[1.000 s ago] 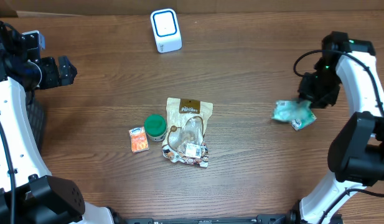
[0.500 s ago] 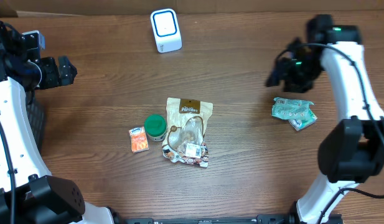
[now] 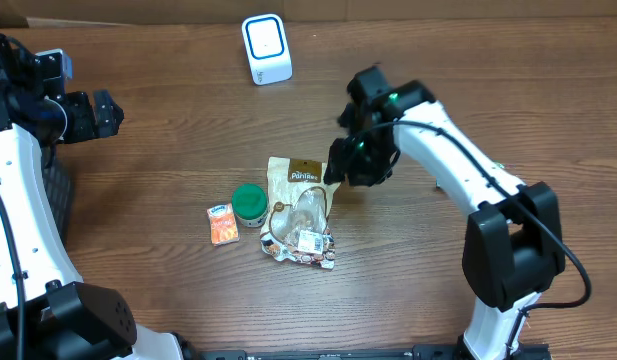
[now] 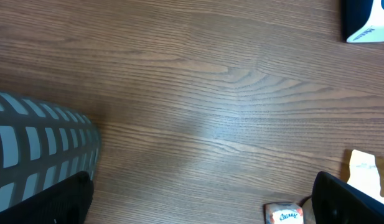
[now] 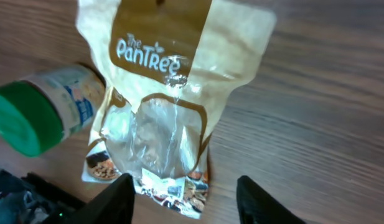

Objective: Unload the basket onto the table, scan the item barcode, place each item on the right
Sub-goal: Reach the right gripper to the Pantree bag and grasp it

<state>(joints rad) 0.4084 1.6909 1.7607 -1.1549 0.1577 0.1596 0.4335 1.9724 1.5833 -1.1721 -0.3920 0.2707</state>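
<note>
The barcode label [image 3: 310,242] is at the end of the bag farthest from the scanner. So next my right gripper grabs the bag's side [image 3: 325,207] and turns the bag around.
A tan-and-clear snack bag [image 3: 301,205] lies flat mid-table, with a barcode label [image 5: 173,186] near its lower end. My right gripper [image 3: 340,168] hovers over the bag's upper right corner. In the right wrist view, this gripper [image 5: 188,202] is open, its fingers [image 5: 120,199] apart above the bag [image 5: 167,93] and holding nothing. The white scanner [image 3: 266,48] stands at the table's back. My left gripper [image 3: 106,110] is open at the far left, over bare wood [image 4: 201,208].
A green-lidded jar [image 3: 250,203] and a small orange tissue pack [image 3: 223,224] lie just left of the bag. The wood table [image 3: 168,280] extends all around. A grey slotted basket [image 4: 36,137] sits by the left arm.
The right gripper let go of a teal packet at the right side and swung left across the table to hover over the snack bag. The left arm has not moved.
</note>
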